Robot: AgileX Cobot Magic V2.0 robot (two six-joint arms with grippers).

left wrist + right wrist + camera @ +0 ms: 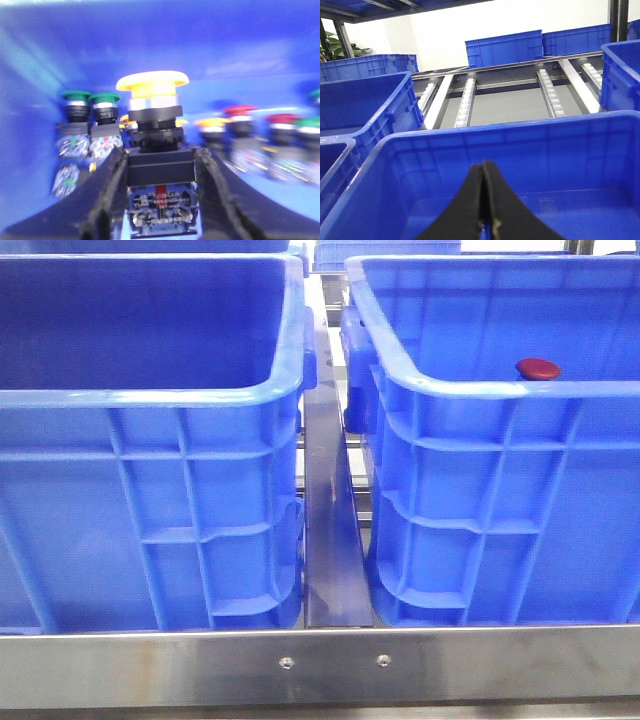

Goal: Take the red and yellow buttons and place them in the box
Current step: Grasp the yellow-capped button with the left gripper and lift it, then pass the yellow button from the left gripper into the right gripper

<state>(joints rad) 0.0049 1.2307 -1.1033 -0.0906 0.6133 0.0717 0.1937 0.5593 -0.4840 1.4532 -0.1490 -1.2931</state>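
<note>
I should take the free yellow head (152, 80) with my right gripper, since my left gripper is on the yellow button's black body (156, 132). Then I should put the button in the box.
In the left wrist view my left gripper (160, 156) is shut on the black body of a yellow mushroom-head button (153, 84), with one finger on each side, inside a blue crate (210, 45). Several other buttons stand behind it: red (240, 111), yellow (212, 123) and green (76, 96). In the front view a dark-red button cap (538, 368) shows just over the near rim of the right blue crate (470, 390). My right gripper (484, 165) is shut and empty over the inside of a blue crate (530, 150). Neither gripper shows in the front view.
The left blue crate (150, 400) stands beside the right one, with a metal rail (330, 530) between them and a steel bar (320, 665) in front. In the right wrist view, more blue crates (365, 105) and roller conveyor rails (466, 100) lie beyond.
</note>
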